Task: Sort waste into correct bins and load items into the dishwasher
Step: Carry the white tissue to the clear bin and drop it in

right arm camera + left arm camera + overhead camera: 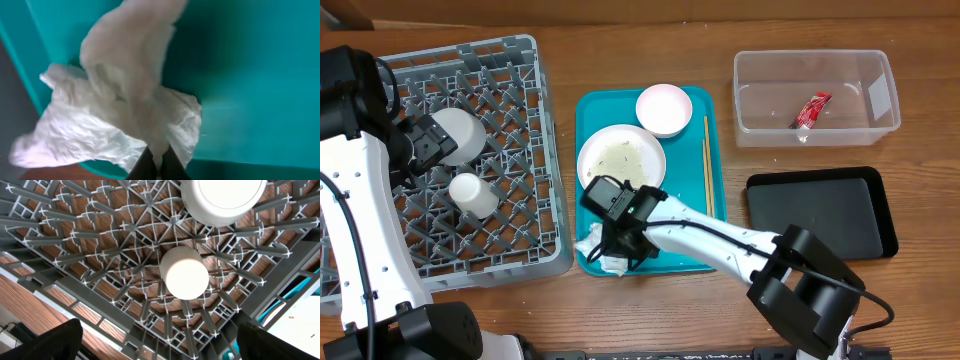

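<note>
The crumpled white napkin (pixel 613 265) is pinched in my right gripper's fingers, so I go on to the open clear tub (pixel 778 95) that holds the red wrapper before I let go of the napkin there.
My right gripper (pixel 612 250) is shut on the crumpled white napkin (pixel 592 246) at the front left corner of the teal tray (pixel 715 110); the wrist view shows the napkin (pixel 100 125) pinched between the closed fingers (pixel 159 167). The plate (pixel 620 158) with rice crumbs, a whitish-pink bowl (pixel 664 108) and chopsticks (pixel 707 165) lie on the teal tray. The red wrapper (pixel 812 110) lies in the clear tub (pixel 880 95). My left gripper (pixel 420 145) is open over the grey rack (pixel 530 180), which holds a bowl (pixel 455 135) and a white cup (pixel 473 193). The cup (pixel 184 272) and bowl (pixel 222 200) show upside down.
The black tray (pixel 820 212) sits at the right, in front of the clear tub. The rack's lattice floor (pixel 100 255) fills the left wrist view. My right arm stretches across the front of the teal tray.
</note>
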`<control>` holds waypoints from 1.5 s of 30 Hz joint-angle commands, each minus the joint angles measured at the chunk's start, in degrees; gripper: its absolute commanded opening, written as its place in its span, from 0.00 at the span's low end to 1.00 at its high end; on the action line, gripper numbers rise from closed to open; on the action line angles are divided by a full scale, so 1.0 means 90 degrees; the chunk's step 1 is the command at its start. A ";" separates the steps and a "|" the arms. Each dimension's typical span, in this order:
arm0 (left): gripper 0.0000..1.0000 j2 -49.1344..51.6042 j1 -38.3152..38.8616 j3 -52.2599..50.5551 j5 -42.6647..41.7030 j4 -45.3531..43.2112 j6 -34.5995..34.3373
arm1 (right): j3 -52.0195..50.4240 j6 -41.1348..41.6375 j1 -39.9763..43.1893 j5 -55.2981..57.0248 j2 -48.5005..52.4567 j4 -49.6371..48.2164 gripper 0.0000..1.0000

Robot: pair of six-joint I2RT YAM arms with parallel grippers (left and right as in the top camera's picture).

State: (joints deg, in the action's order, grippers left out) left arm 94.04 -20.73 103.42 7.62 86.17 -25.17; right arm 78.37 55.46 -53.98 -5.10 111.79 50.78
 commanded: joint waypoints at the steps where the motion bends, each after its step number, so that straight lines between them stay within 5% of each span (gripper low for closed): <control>1: 1.00 0.0051 0.0012 0.0032 0.0097 0.0012 -0.0066 | 0.0546 -0.0126 0.0291 0.0068 -0.0459 0.0238 0.04; 11: 1.00 0.0051 0.0012 0.0032 0.0097 0.0012 -0.0066 | 0.1773 -0.0678 0.1411 0.0355 -0.1542 0.1508 0.04; 18: 1.00 0.0051 0.0012 0.0032 0.0097 0.0012 -0.0066 | 0.1863 -0.0860 0.3213 0.1015 -0.2497 0.1503 0.04; 25: 1.00 0.0051 0.0012 0.0032 0.0097 0.0012 -0.0066 | 0.1860 -0.1115 0.4993 0.1054 -0.2523 0.1073 0.04; 36: 1.00 0.0051 0.0012 0.0032 0.0097 0.0012 -0.0066 | 0.1787 -0.2611 0.5673 0.1066 -0.2081 -0.0695 0.04; 39: 1.00 0.0051 0.0012 0.0032 0.0097 0.0012 -0.0066 | 0.1785 -0.2713 0.5722 0.1287 -0.1583 -0.1039 0.18; 41: 1.00 0.0051 0.0012 0.0032 0.0097 0.0012 -0.0066 | 0.1787 -0.2713 0.5756 0.1307 -0.1265 -0.1168 0.39; 43: 1.00 0.0051 0.0012 0.0032 0.0097 0.0012 -0.0066 | 0.1787 -0.2715 0.5763 0.1304 -0.1015 -0.1217 0.72; 45: 1.00 0.0051 0.0015 0.0032 0.0097 0.0012 -0.0066 | 0.1787 -0.2715 0.5763 0.1302 -0.0894 -0.1185 0.87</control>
State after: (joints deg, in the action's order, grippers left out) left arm 94.04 -20.73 103.42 7.62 86.17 -25.17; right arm 93.86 32.51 -2.55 5.50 101.56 40.12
